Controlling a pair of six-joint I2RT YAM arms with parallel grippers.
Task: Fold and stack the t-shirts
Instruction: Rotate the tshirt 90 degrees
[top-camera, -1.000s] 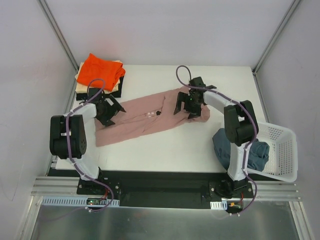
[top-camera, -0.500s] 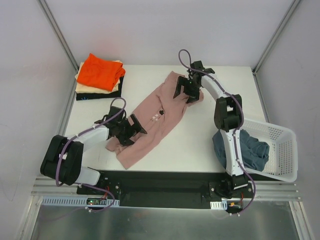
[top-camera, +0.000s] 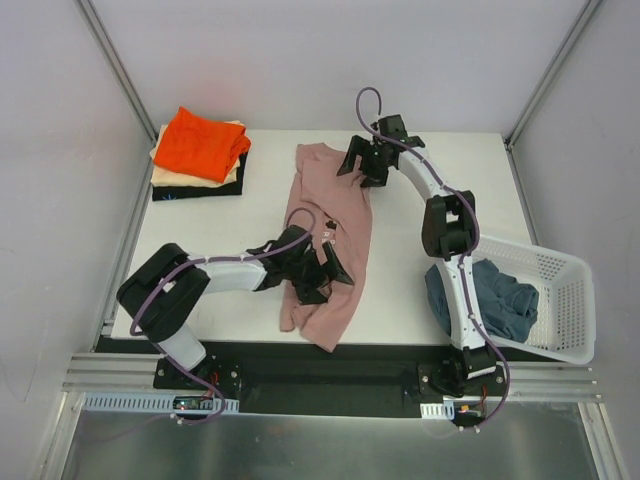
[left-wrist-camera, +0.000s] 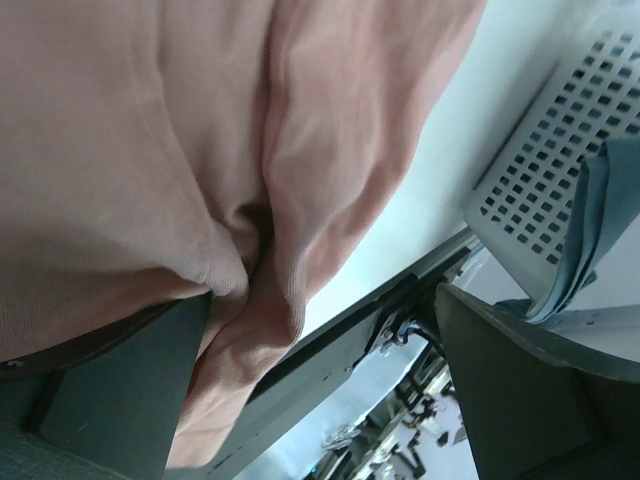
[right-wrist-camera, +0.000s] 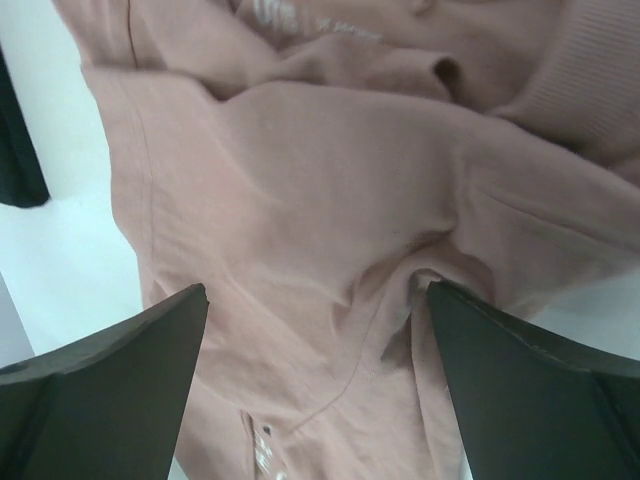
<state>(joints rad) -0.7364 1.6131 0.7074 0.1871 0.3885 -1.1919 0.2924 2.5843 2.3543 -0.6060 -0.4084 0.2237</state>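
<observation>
The dusty pink t-shirt's lower end (top-camera: 322, 320) is bunched up and slanted at the front edge, so the robot's left gripper should move back and straighten it by the hem corner (top-camera: 287, 325).
The dusty pink t-shirt (top-camera: 345, 225) lies lengthwise on the white table, running from the back middle to the front edge, with its small print (top-camera: 327, 228) facing up. My left gripper (top-camera: 325, 270) is open and pressed on the shirt's lower part; in the left wrist view (left-wrist-camera: 320, 300) pink cloth (left-wrist-camera: 150, 120) bunches against the left finger. My right gripper (top-camera: 362, 165) is open on the shirt's upper end; in the right wrist view (right-wrist-camera: 316, 290) wrinkled pink cloth (right-wrist-camera: 320, 180) lies between the wide-apart fingers.
A folded stack stands at the back left: an orange tee (top-camera: 200, 140) on a cream one (top-camera: 236, 172) on a black one (top-camera: 195, 190). A white mesh basket (top-camera: 565, 290) at the right holds a slate blue tee (top-camera: 500, 300); both show in the left wrist view (left-wrist-camera: 540, 170).
The pink shirt has swung from lying across the table to lying lengthwise. My left gripper moved right and toward the front with the shirt's lower end; my right gripper moved to the back left with the upper end.
</observation>
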